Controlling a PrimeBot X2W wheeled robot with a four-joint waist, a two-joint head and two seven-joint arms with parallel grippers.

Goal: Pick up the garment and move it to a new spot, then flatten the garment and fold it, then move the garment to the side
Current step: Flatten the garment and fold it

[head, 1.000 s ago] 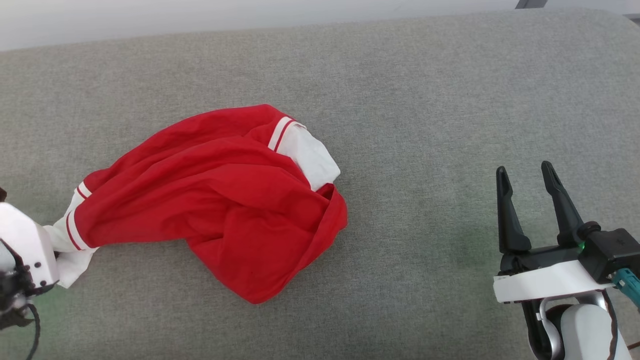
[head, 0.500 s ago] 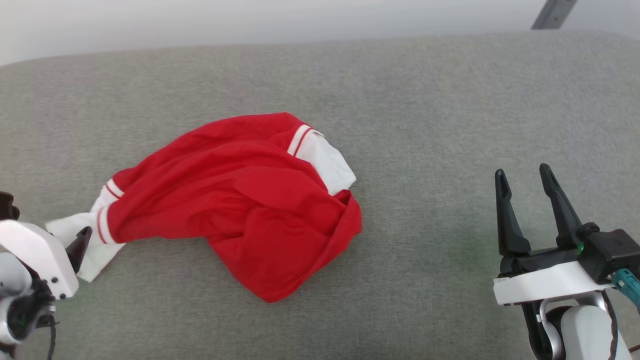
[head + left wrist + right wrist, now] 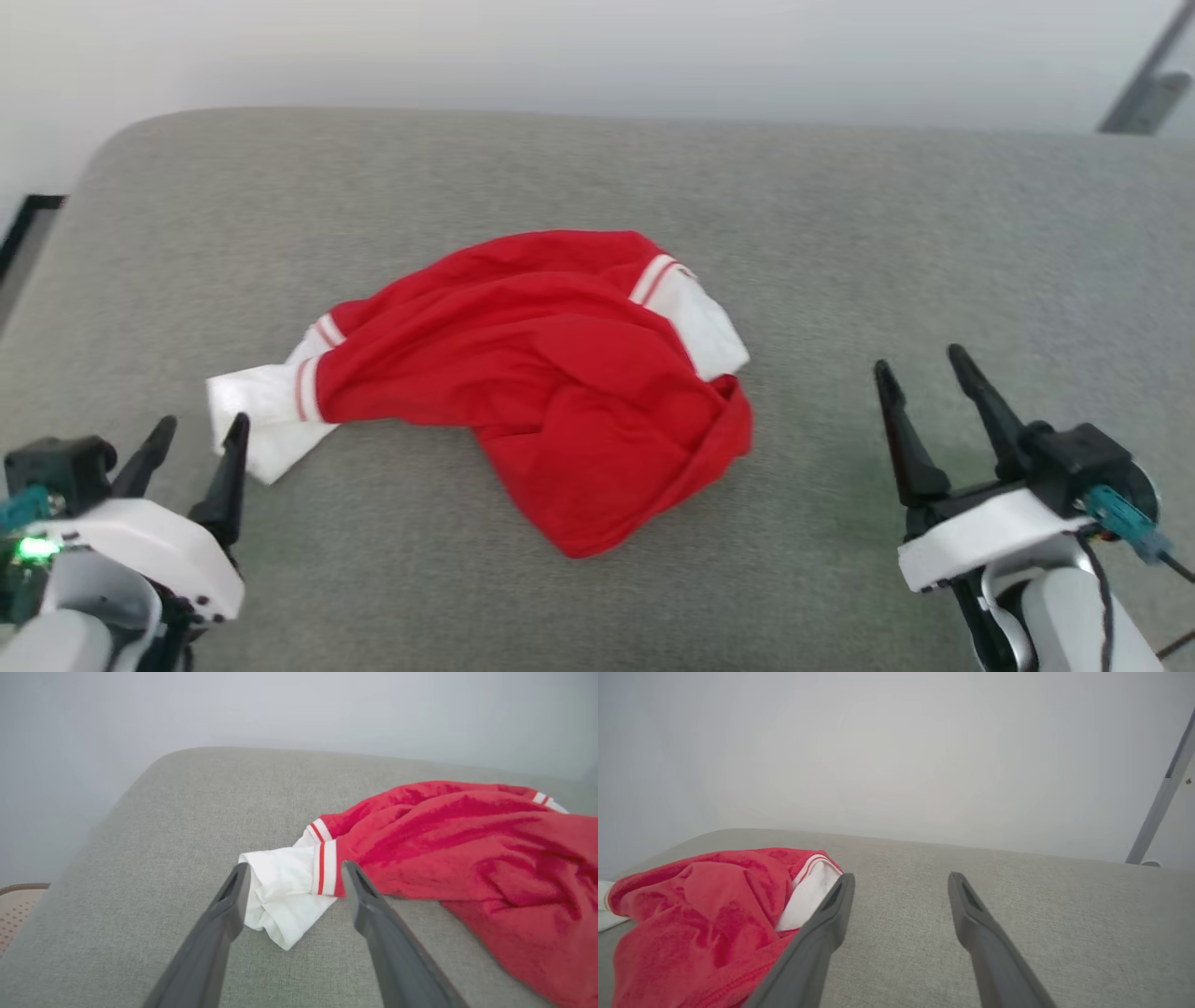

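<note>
The white sleeve (image 3: pixel 706 325) near my right gripper goes out of sight under bunched red cloth (image 3: pixel 696 381). The sleeve will slide out and spread wide when I pull.
The garment (image 3: pixel 551 373) is a red jersey with white sleeves and red-white striped trim, lying crumpled in the middle of the grey cushioned surface (image 3: pixel 840 233). One white sleeve (image 3: pixel 261 415) trails toward the lower left. My left gripper (image 3: pixel 198 431) stands open just short of that sleeve, touching nothing. In the left wrist view the garment (image 3: pixel 467 844) lies ahead and the sleeve (image 3: pixel 285 891) shows between the open left gripper (image 3: pixel 294 872) fingers, beyond their tips. My right gripper (image 3: pixel 920 369) is open to the right of the garment, apart from it. The right wrist view has the garment (image 3: pixel 700 914) left of the open right gripper (image 3: pixel 901 879).
The grey surface has rounded corners; its left edge (image 3: pixel 56 271) drops off beside a dark frame (image 3: pixel 23 233). A pale wall runs behind it. A grey metal strut (image 3: pixel 1144 89) leans at the far right, and it also appears in the right wrist view as the strut (image 3: pixel 1164 788).
My left gripper has opened and let go of the white sleeve, which now lies on the surface. The head camera has turned, shifting the whole picture right and down.
</note>
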